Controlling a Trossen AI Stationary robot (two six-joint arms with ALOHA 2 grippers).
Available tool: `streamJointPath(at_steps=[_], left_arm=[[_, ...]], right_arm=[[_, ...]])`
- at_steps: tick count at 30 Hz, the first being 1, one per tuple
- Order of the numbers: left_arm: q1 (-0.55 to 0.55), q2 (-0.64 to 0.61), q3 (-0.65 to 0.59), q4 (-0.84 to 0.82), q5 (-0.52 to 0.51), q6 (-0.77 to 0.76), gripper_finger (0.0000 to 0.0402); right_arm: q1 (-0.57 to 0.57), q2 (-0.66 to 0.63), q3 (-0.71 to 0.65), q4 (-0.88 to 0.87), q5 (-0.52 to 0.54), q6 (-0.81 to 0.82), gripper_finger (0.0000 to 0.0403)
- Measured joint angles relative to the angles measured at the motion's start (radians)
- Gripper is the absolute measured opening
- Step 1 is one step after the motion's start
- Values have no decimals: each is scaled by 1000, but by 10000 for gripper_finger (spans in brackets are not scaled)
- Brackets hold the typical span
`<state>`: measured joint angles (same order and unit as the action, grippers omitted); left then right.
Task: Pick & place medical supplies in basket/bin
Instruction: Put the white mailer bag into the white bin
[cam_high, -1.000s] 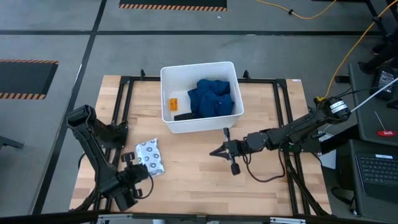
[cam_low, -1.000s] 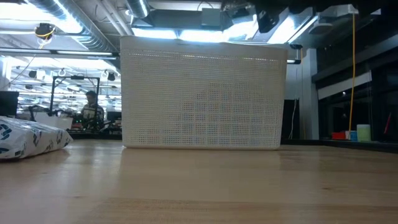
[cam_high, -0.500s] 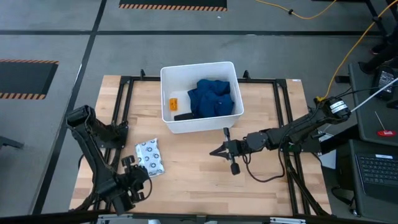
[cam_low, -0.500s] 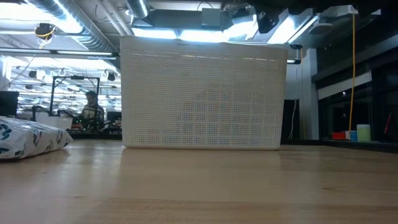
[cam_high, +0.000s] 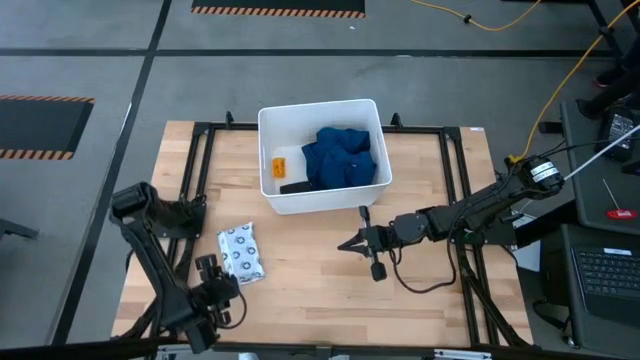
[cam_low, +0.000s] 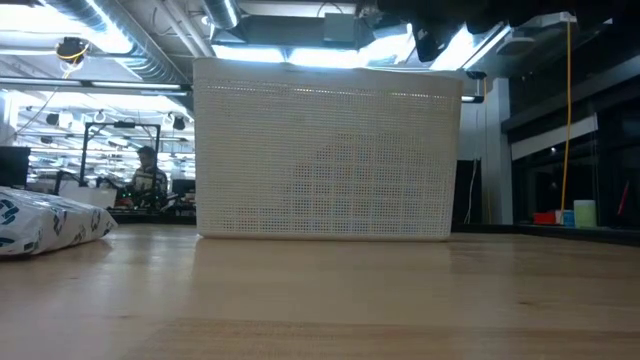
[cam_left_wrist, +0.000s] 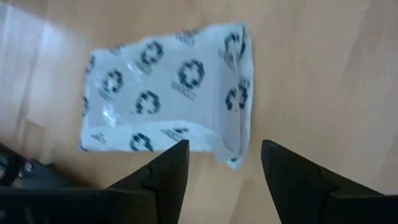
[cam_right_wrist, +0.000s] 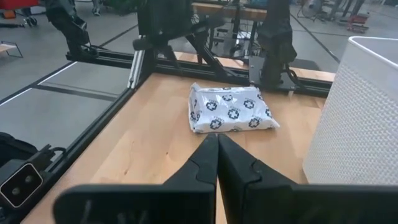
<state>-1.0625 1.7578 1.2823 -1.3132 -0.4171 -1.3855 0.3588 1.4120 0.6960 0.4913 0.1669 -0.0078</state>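
I can see the white packet's near corner (cam_left_wrist: 232, 153) pointing into the gap of my open left gripper, so I should go on down until the fingers straddle that corner (cam_left_wrist: 234, 162), and then close them.
The white packet with dark dots (cam_high: 241, 252) (cam_left_wrist: 168, 93) lies flat on the wooden table, near its left side; it also shows in the low view (cam_low: 50, 225). My left gripper (cam_high: 208, 270) (cam_left_wrist: 224, 155) hovers open just above the packet's near end, pointing steeply down, touching nothing. The white bin (cam_high: 318, 155) (cam_low: 325, 150) stands at the far middle and holds the dark-blue cloth (cam_high: 345, 155), the orange bottle (cam_high: 279, 165) and the black oblong (cam_high: 293, 187). My right gripper (cam_high: 350, 243) (cam_right_wrist: 216, 155) waits shut above mid-table, pointing at the packet (cam_right_wrist: 230, 109).
Black frame rails (cam_high: 200, 180) run along the table's left and right sides and behind the bin. Bare wood (cam_high: 320, 290) lies between the two grippers toward the near edge. A person (cam_low: 148, 175) sits far off in the room beyond.
My left gripper has sunk toward the packet's near end, shifting a little toward the table's near edge, and its fingers have opened. The packet has stayed where it was.
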Motion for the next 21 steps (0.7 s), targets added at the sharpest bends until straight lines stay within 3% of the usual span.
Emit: streamJointPath(at_steps=[6, 21], left_arm=[[-10, 83, 0, 8, 51, -83, 190], [-18, 124, -1, 5, 15, -298, 173]], right_arm=[[0, 0, 0, -1, 0, -5, 8], [0, 0, 0, -3, 0, -2, 8]])
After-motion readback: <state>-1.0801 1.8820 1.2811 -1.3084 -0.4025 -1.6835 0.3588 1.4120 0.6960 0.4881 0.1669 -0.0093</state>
